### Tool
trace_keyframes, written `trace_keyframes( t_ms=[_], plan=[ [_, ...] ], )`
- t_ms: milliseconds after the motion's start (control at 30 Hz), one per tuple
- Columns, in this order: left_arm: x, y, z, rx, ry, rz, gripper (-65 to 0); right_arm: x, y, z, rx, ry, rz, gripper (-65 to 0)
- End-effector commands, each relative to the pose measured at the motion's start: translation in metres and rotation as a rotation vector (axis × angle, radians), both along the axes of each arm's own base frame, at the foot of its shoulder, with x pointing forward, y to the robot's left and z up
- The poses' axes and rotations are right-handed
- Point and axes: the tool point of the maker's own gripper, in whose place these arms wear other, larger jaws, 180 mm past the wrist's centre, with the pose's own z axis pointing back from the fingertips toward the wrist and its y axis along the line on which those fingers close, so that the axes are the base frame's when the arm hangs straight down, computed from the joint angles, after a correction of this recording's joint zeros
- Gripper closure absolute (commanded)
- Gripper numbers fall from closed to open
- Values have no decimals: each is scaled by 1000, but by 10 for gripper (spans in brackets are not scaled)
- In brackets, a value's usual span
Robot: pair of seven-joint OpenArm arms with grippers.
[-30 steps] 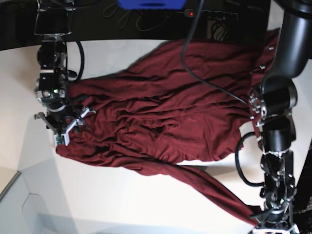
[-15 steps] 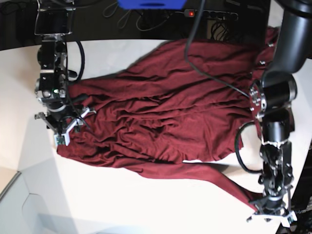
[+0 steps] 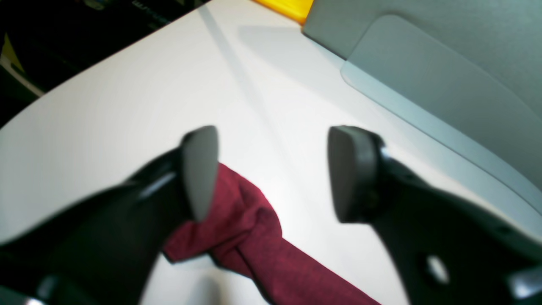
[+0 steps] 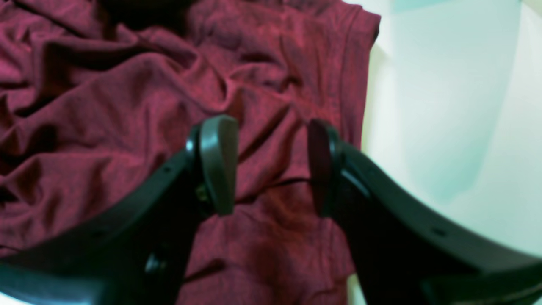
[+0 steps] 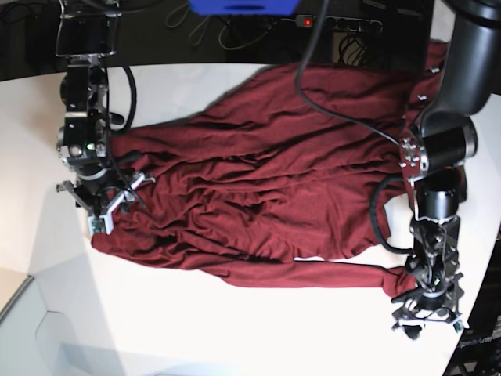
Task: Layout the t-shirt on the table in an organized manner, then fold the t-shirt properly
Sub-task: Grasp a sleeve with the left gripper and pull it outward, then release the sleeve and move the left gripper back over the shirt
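The dark maroon t-shirt (image 5: 365, 233) has loose folds bunched above the white gap (image 5: 371, 255) by its sleeve, so I expect it to spread out across the gap when the robot pulls the t-shirt's edge.
The dark maroon t-shirt (image 5: 266, 180) lies spread and wrinkled across the white table (image 5: 235, 329), one long sleeve stretched along its near edge toward the right. My left gripper (image 5: 427, 313) stands open just past that sleeve's end. In the left wrist view the sleeve tip (image 3: 254, 237) rests on the table (image 3: 127, 106) under the left gripper (image 3: 271, 169), with nothing between the pads. My right gripper (image 5: 102, 207) is open at the shirt's left edge. The right wrist view shows the right gripper (image 4: 269, 165) low over rumpled fabric (image 4: 106, 106) by the hem.
A black cable (image 5: 329, 117) hangs across the shirt's upper right. A power strip (image 5: 337, 22) and a blue object (image 5: 244, 6) sit beyond the table's back edge. A grey panel (image 3: 444, 63) and a yellow object (image 3: 292, 6) lie past the left gripper.
My left gripper has opened and let go of the sleeve end after carrying it down and inward. The sleeve now lies straighter along the shirt's near edge. The right arm has not moved.
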Motion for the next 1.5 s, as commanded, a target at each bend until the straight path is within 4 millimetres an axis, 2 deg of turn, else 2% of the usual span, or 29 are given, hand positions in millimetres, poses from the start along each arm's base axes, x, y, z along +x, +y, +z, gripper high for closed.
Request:
trace_keyframes(
  t_ms=[0, 67, 167, 333, 467, 567, 700, 833, 933, 1000, 1100, 1167, 1233, 1300, 1367, 1467],
  plan=[
    [11, 7, 34, 17, -79, 8, -496, 11, -2, 17, -9, -61, 2, -274],
    [10, 6, 30, 17, -71, 4, -514, 11, -2, 18, -7, -63, 2, -274],
    [-11, 6, -10, 17, -2, 3, -506, 11, -1, 17, -4, -63, 2, -274],
    [-49, 1, -47, 42, 57, -24, -506, 11, -1, 17, -4, -63, 2, -274],
    [-75, -22, -64, 33, 99, -77, -503, 12, 0, 18, -2, -64, 2, -274],
    [-91, -31, -77, 34, 124, -96, -503, 12, 0, 18, -2, -64, 2, -274],
    [-107, -52, -105, -7, 171, -115, -502, 12, 0, 17, -1, -64, 2, -274],
    [-116, -55, -116, -13, 192, -116, -502, 12, 0, 17, -1, -64, 2, -274],
    [-116, -61, -118, -23, 193, -121, -499, 12, 0, 17, -1, -64, 2, -274],
    [-115, -61, -118, -23, 194, -123, -437, 12, 0, 17, -1, -63, 2, -274],
    [-114, -62, -117, -24, 191, -123, -243, 11, 0, 17, -1, -61, 2, -274],
    [-117, -63, -126, -32, 213, -121, -120, 11, 0, 17, -1, -61, 2, -274],
    [-115, -64, -134, -47, 238, -121, -44, 11, 0, 17, -1, -61, 2, -274],
    [-116, -63, -145, -61, 272, -117, 0, 11, -1, 17, -2, -61, 2, -274],
    [-116, -62, -147, -63, 277, -113, -2, 11, -1, 17, -4, -61, 2, -274],
    [-98, -56, -111, -21, 171, -106, -3, 11, -2, 17, -5, -61, 2, -274]
  ],
)
